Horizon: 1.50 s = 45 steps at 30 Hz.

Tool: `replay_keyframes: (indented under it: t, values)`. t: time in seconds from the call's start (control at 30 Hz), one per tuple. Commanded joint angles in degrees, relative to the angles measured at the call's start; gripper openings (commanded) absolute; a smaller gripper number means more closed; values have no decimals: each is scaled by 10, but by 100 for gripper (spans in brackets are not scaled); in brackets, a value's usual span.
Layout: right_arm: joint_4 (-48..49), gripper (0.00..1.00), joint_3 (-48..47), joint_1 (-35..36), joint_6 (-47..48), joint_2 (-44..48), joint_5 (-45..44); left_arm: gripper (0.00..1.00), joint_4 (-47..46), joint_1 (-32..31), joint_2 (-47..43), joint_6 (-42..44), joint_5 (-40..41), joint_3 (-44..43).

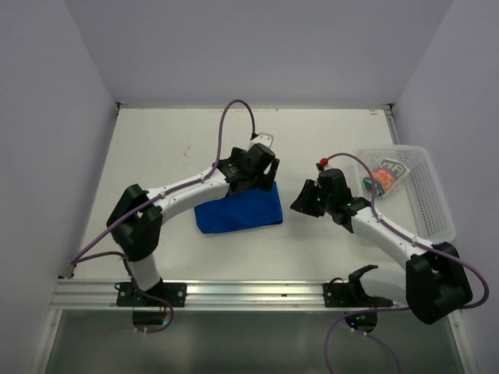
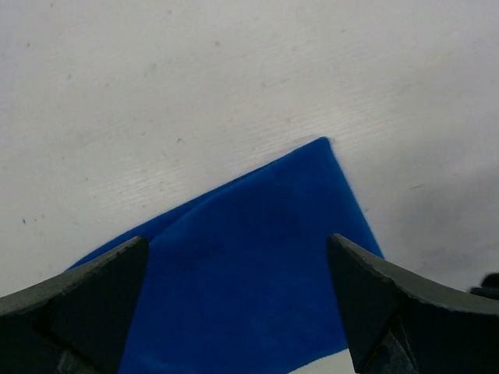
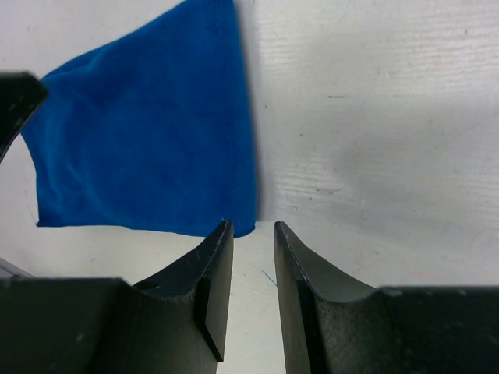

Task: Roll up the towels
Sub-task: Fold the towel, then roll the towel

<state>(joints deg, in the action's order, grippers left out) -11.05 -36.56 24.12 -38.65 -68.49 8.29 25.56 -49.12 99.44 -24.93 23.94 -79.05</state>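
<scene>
Both fingers of the robot's left gripper are hovering inside the blue towel's edge (image 2: pixel 357 204), so the robot should move them toward its right gripper and pinch the towel's far corner (image 2: pixel 321 148).
The blue towel (image 1: pixel 238 210) lies folded flat on the table; it also shows in the left wrist view (image 2: pixel 249 257) and the right wrist view (image 3: pixel 148 132). My left gripper (image 1: pixel 263 185) hovers over the towel's far right corner, wide open and empty (image 2: pixel 238 312). My right gripper (image 1: pixel 301 204) sits just right of the towel's right edge, low over the table. Its jaws stand a narrow gap apart with nothing between them (image 3: pixel 253 234), next to the towel's near corner. The patterned orange and grey-blue towel (image 1: pixel 387 176) lies in the basket.
A white mesh basket (image 1: pixel 427 204) stands at the right of the table, near the right wall. White walls enclose the table at left, back and right. A metal rail (image 1: pixel 249 292) runs along the near edge by the arm bases.
</scene>
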Motion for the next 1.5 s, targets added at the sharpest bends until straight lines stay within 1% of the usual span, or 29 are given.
replay_keyframes:
  t: [0.0,0.1,0.17,0.2,0.27,0.3,0.37,0.4,0.47,0.5,0.53,0.57,0.6,0.7,0.77,0.9,0.97,1.07,1.2,1.27,1.33,1.37,1.47]
  values:
    - [39,32,25,14,-19,12,-15,100,36,10,20,-21,59,6]
    - [50,32,36,30,-24,10,-24,100,-45,10,-31,9,52,56]
    - [58,32,36,38,-30,2,-30,99,-54,11,-43,9,47,59]
    - [64,32,35,45,-33,-2,-31,100,-41,13,-25,9,31,47]
    - [69,32,32,52,-37,-13,-37,100,-11,15,7,9,22,-4]
    - [71,32,28,59,-41,-16,-40,100,16,14,33,6,4,-21]
    - [74,32,25,66,-48,-22,-48,100,23,14,50,-1,-23,-48]
    - [74,32,27,72,-54,-23,-53,100,22,14,59,-2,-55,-54]
    - [80,32,34,74,-64,-23,-57,100,19,14,66,-11,-80,-74]
    - [99,32,46,74,-77,-23,-54,100,23,14,73,-14,-97,-86]
    - [107,33,54,73,-84,-22,-50,100,28,14,81,-17,-104,-97]
    - [129,34,62,73,-90,-26,-45,100,38,14,90,-20,-108,-131]
    - [151,35,72,74,-99,-30,-38,100,61,13,107,-23,-109,-147]
    - [184,37,82,74,-113,-51,-30,99,90,13,128,-46,-114,-189]
    - [202,38,91,74,-119,-60,-32,98,95,15,137,-61,-136,-200]
    - [229,40,90,74,-118,-92,-45,92,88,27,161,-88,-202,-204]
    - [243,40,92,74,-119,-102,-43,92,74,30,165,-95,-219,-194]
    - [265,41,98,74,-126,-118,-36,92,61,31,164,-102,-221,-178]
    - [284,39,105,74,-136,-132,-33,90,63,31,174,-108,-228,-177]
    - [291,36,112,74,-137,-138,-31,87,67,31,179,-110,-227,-176]
    - [299,31,117,74,-137,-140,-31,85,70,31,182,-114,-226,-176]
    - [305,27,123,74,-137,-145,-31,82,78,31,188,-116,-223,-181]
    - [316,23,133,75,-137,-155,-31,79,105,31,204,-122,-204,-198]
